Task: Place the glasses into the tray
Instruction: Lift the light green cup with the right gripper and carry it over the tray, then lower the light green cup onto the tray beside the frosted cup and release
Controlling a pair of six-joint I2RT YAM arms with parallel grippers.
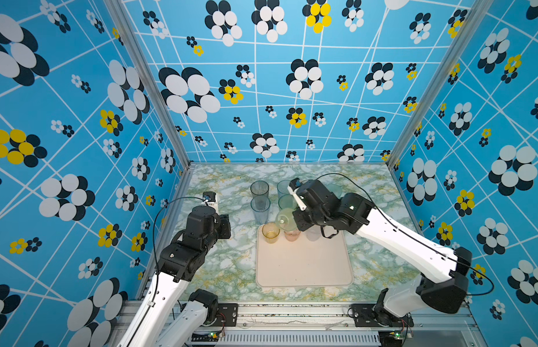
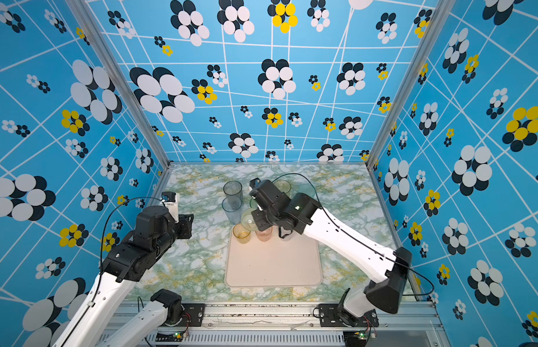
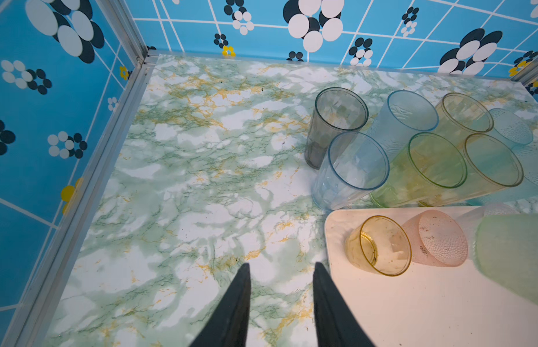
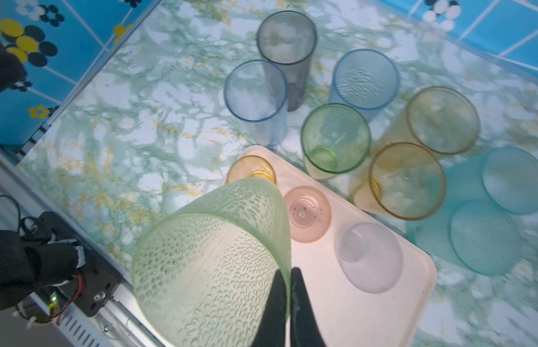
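The pale green glass's opening is up and the tray's corner beside the clear glass is free, so the robot's right gripper should keep moving there and let the glass go standing.
The cream tray lies at the table's front centre. On its far edge stand a short amber glass, a pink glass and a clear glass. My right gripper is shut on the wall of a pale green dimpled glass, held tilted above the tray's far left part. Several tall glasses stand on the table behind the tray, among them grey, blue and green. My left gripper hangs open and empty over the marble just left of the tray.
Two amber glasses and two teal ones crowd the table behind the tray's right part. Patterned walls enclose the table on three sides. A metal rail runs along the front. Bare marble lies left of the tray.
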